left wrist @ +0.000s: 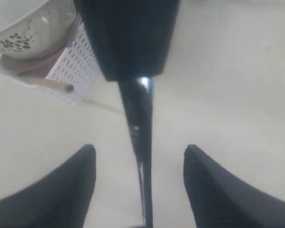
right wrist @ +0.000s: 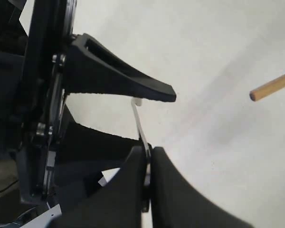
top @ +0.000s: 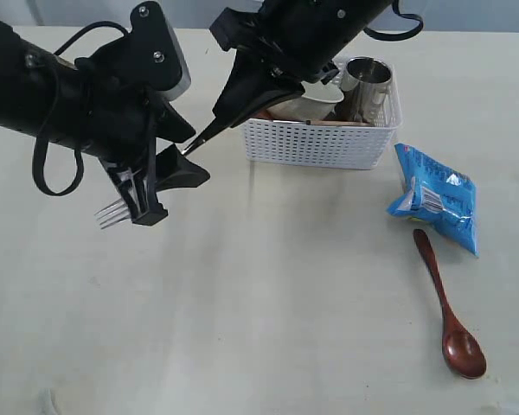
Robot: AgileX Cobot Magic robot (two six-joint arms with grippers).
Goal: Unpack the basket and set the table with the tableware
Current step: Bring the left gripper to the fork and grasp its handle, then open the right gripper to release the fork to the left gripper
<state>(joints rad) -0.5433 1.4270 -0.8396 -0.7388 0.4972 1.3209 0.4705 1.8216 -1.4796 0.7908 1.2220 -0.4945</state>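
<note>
The fork's handle [top: 196, 144] runs loose through the robot's open left gripper, so that gripper should close on the handle [left wrist: 143, 175] before the right gripper opens and pulls away.
The silver fork [top: 112, 212] hangs over the table [top: 268, 294] to the left of the white basket [top: 316, 143]. My right gripper [top: 218, 125] is shut on the end of the fork's handle [right wrist: 138, 121]. My left gripper [top: 167, 188] stands open, with the handle [left wrist: 141, 137] running between its fingers [left wrist: 76, 190] and touching neither. The tines stick out below the left gripper. In the basket stand the cream floral bowl [left wrist: 23, 28], the steel cup [top: 368, 82] and a brown wooden stick [left wrist: 50, 84]. The red-brown wooden spoon [top: 450, 320] lies at the right of the table.
A crinkly blue snack bag [top: 437, 197] lies on the table right of the basket, just above the spoon's handle. The right arm reaches across the basket's left end. A wooden stick's end [right wrist: 275, 85] shows in the right wrist view.
</note>
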